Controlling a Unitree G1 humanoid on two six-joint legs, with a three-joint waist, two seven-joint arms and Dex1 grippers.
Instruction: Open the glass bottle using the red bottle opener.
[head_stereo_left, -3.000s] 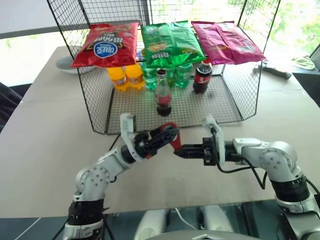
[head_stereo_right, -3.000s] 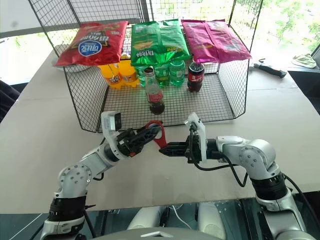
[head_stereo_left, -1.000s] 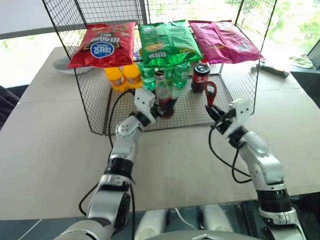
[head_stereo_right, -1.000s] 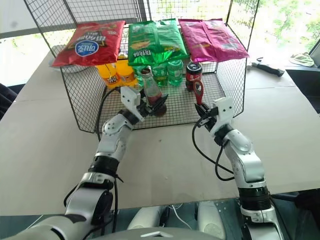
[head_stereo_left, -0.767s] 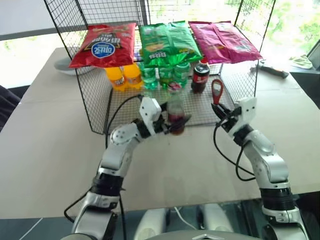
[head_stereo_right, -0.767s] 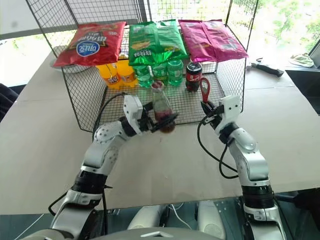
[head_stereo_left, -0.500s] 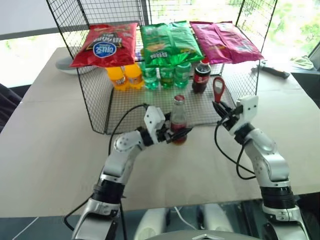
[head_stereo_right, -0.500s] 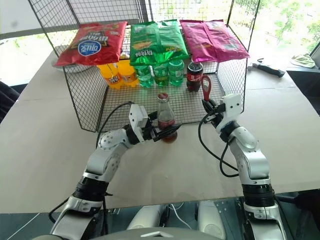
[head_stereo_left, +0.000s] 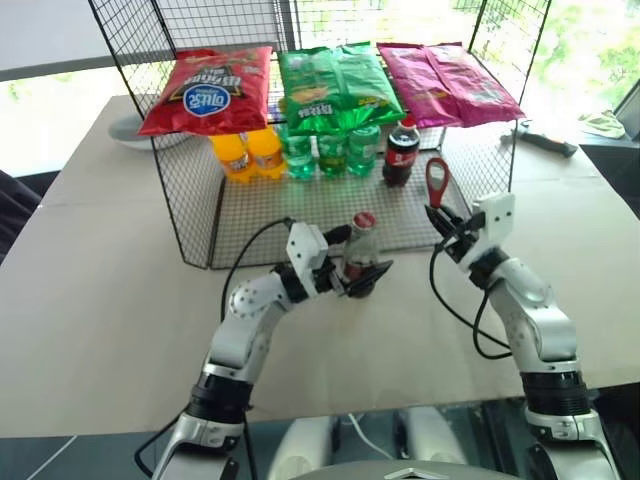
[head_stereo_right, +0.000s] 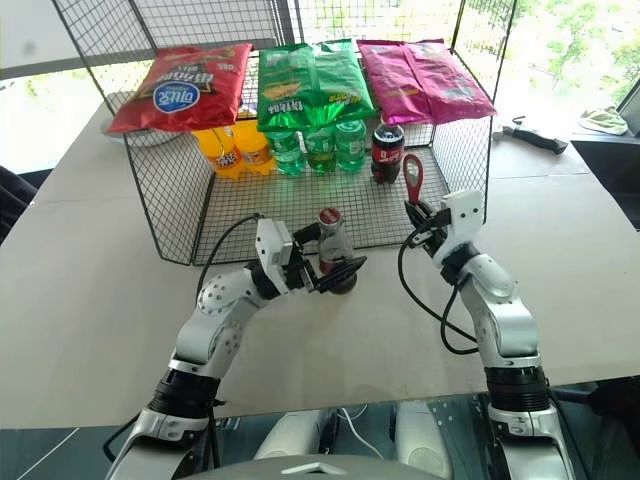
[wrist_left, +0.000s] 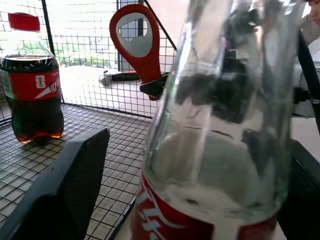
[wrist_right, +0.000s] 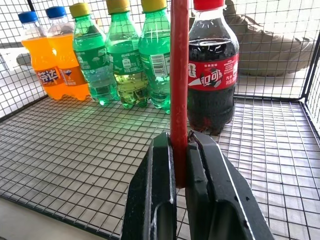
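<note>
The glass bottle's label has my left gripper's open fingers low around it, so my left gripper should move up and grip the glass bottle's neck before my right gripper pries the bottle's cap off with the red bottle opener.
The glass bottle, with dark cola, a red label and a red cap, stands on the table just in front of the wire rack. My left gripper reaches around its lower body from the left. In the left wrist view one black finger stands apart from the bottle, so the jaws are open. To the right, my right gripper is shut on the handle of the red bottle opener, held upright with its ring head on top. The opener rises between the closed fingers.
The wire rack holds a plastic cola bottle, green bottles and orange bottles, with chip bags on its top shelf. A black tool lies at the back right of the table.
My left arm has drawn the glass bottle out of the rack onto the table in front, and its jaws have widened off it. My right gripper has moved the opener off to the right and kept it upright.
</note>
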